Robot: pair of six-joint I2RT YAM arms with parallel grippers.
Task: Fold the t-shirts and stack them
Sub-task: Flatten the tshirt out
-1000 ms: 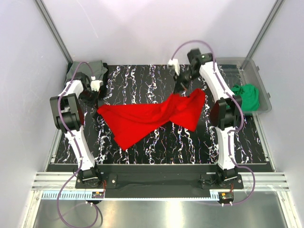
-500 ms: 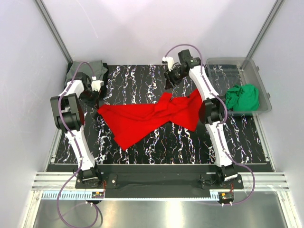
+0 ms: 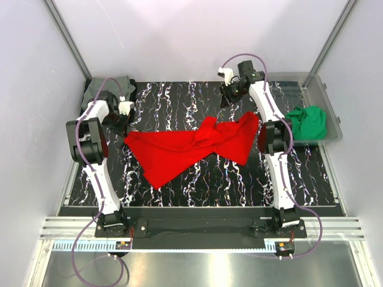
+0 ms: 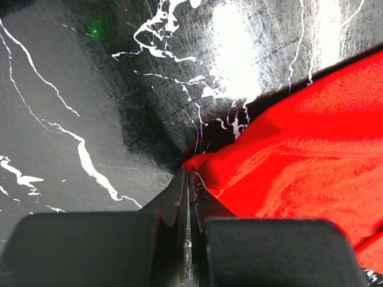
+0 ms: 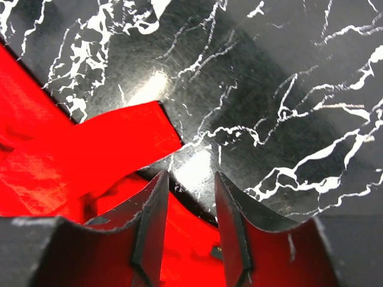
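My right gripper keeps moving toward its corner (image 3: 215,118) until its open fingers straddle it, as the red sleeve's end (image 3: 209,121) lies flat and free in front of them.
The red t-shirt (image 3: 185,149) lies crumpled across the middle of the black marbled table (image 3: 179,98), with a bunched fold near its upper right. My left gripper (image 3: 122,118) is low at the shirt's left corner; in the left wrist view the gripper (image 4: 189,173) is shut, with the red cloth (image 4: 287,155) pinched at its tips. My right gripper (image 3: 229,95) hovers behind the shirt's right part. In the right wrist view it (image 5: 188,179) is open and empty, above a red sleeve (image 5: 108,143). The green t-shirt (image 3: 308,121) lies in a bin. The grey-olive t-shirt (image 3: 108,86) lies at the back left. No dark shirt shows.
A clear plastic bin (image 3: 326,89) stands at the back right and holds the green shirt. White walls and metal frame posts close in the table on three sides.
My right gripper has let go of the raised right part of the red shirt, which now lies bunched on the table. The right arm swung left, then back right. The left arm has barely moved.
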